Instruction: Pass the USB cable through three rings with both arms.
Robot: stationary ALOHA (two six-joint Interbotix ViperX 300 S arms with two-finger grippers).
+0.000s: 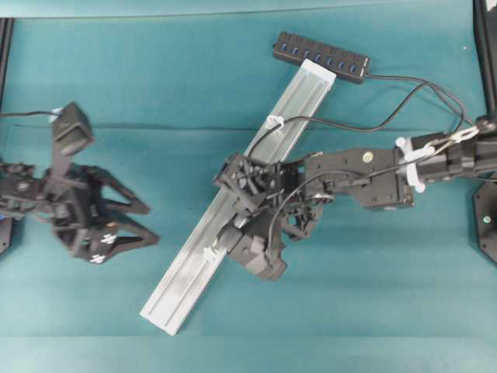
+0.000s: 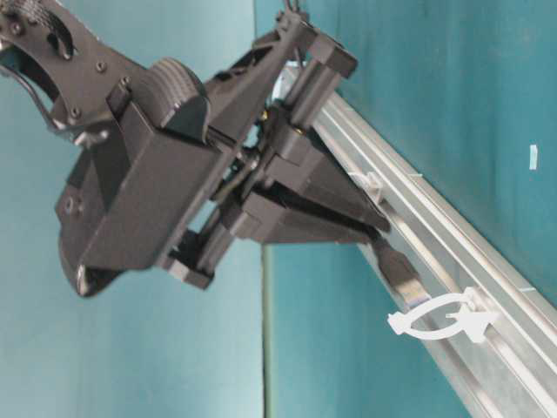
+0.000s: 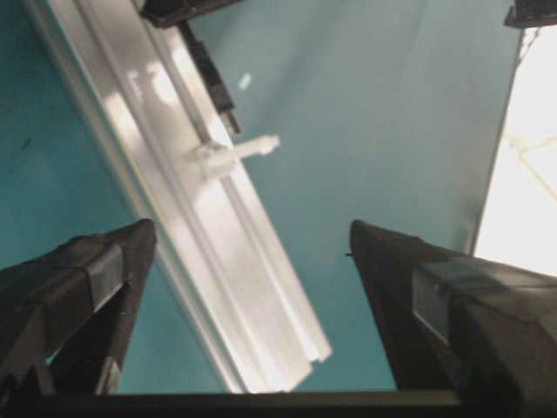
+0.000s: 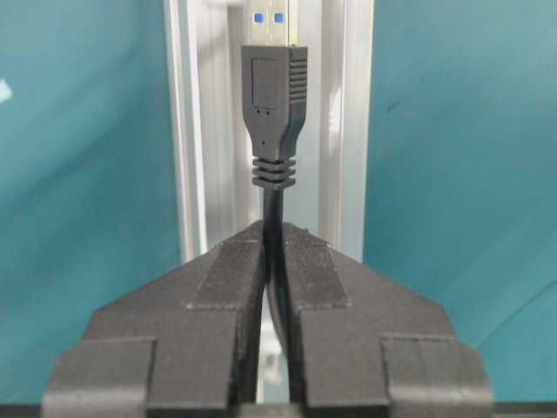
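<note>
My left gripper should wait until my right gripper pushes the plug through and then take it on the far side, because the plug (image 2: pixel 406 279) is short of the near ring.
The silver rail (image 1: pixel 186 284) lies diagonally on the teal table. The far ring (image 1: pixel 273 122) and the near ring (image 1: pixel 210 252) show on it; the middle ring is hidden under my right arm in the overhead view but shows in the table-level view (image 2: pixel 370 185). The thin black USB cable (image 1: pixel 256 144) runs past the far ring to my right gripper (image 1: pixel 227 231). That gripper (image 4: pixel 274 228) is shut on the cord just behind the plug (image 4: pixel 274 96), which points along the rail and stops just short of the near ring (image 2: pixel 444 318). My left gripper (image 1: pixel 147 223) is open and empty, left of the rail.
A black multi-port hub (image 1: pixel 320 56) lies at the rail's far end, with the cable looping out to the right (image 1: pixel 435 93). The left wrist view shows the rail's near end (image 3: pixel 287 340) between the open fingers, the near ring (image 3: pixel 231 155) beyond it.
</note>
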